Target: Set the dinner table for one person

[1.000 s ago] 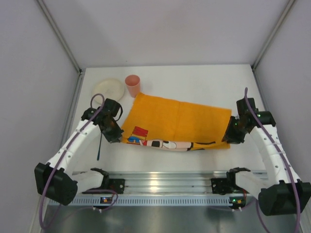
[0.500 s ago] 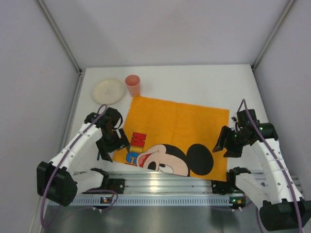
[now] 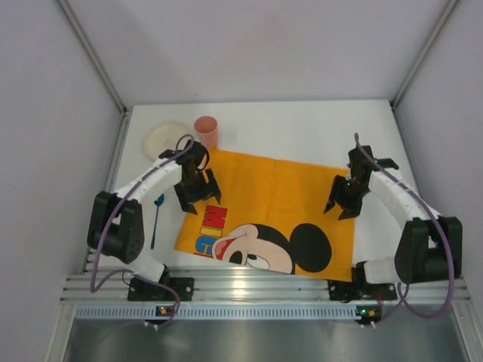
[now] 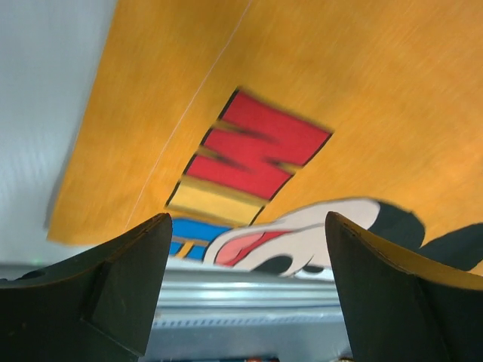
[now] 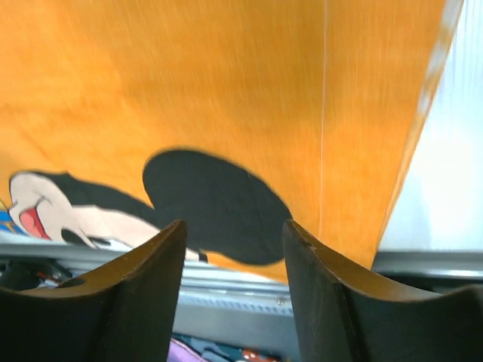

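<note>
The robot's grippers should slide the orange mat back until it is square before the robot takes the pink cup (image 3: 206, 131), because the mat lies crooked with its near corner over the silver rail.
The dinner table (image 3: 302, 128) is a white top with a ridged silver rail (image 3: 249, 290) along its near edge. An orange Mickey Mouse mat (image 3: 279, 188) lies spread flat on it, its near edge close to the rail. My left gripper (image 3: 201, 197) hovers over the mat's left part, open and empty; the left wrist view shows my left gripper (image 4: 249, 220) above the mat's (image 4: 339, 90) red lettering. Over the mat's right part my right gripper (image 3: 337, 210) is open too. In its wrist view the right gripper (image 5: 235, 225) frames the mat's (image 5: 189, 83) black ear.
A cream plate (image 3: 161, 139) and a pink cup (image 3: 206, 130) stand at the far left, just beyond the mat's corner. A blue spoon (image 3: 155, 220) lies on the table left of the mat. Grey walls enclose the table on three sides.
The folded mat was drawn toward the near edge and opened flat. Both grippers opened and let it go, then moved away from the rail to hover over the mat.
</note>
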{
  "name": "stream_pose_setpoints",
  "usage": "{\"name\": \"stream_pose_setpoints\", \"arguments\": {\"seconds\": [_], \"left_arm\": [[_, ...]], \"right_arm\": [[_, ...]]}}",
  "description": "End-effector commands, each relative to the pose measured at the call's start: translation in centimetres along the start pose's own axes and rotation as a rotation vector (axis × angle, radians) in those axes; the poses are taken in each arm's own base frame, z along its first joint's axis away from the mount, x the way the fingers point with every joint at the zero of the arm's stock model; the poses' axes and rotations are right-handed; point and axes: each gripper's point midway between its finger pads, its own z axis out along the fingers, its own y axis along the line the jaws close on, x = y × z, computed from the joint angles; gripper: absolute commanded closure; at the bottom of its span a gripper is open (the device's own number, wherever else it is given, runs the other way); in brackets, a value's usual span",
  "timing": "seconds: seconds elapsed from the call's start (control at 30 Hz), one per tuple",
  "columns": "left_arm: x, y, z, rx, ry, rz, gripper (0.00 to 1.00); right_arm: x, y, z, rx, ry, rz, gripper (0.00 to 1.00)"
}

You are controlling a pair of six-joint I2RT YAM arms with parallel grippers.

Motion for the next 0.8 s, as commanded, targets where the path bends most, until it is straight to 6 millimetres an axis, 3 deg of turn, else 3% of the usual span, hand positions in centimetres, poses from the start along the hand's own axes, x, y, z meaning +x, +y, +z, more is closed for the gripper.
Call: {"name": "stream_pose_setpoints", "arguments": {"seconds": [0.0, 0.13, 0.3, 0.5, 0.6, 0.77], "left_arm": [[-4.1, -3.4, 0.9, 0.083, -0.102, 0.078, 0.13], [-5.1, -4.6, 3.1, 0.092, -0.078, 0.106, 0.14], [-4.3, -3.8, 5.2, 0.057, -0.019, 0.097, 0.16], [-1.0, -0.8, 7.2, -0.006, 0.07, 0.052, 0.16], [0.3, 0.3, 7.1, -0.024, 0.088, 0.034, 0.16], [-0.1, 0.9, 6.8, -0.053, 0.06, 0.045, 0.16]], "right_arm": [[-6.8, 2.4, 1.6, -0.028, -0.159, -0.052, 0.47], [-9.4, 1.8, 5.2, 0.034, -0.146, -0.082, 0.53], [-12.0, 1.8, 7.6, 0.065, -0.134, -0.092, 0.55], [-17.0, 2.6, 8.4, 0.08, -0.163, -0.097, 0.56], [-19.3, 3.1, 8.3, 0.084, -0.178, -0.103, 0.57], [-20.2, 3.2, 8.0, 0.092, -0.171, -0.077, 0.58]]}}
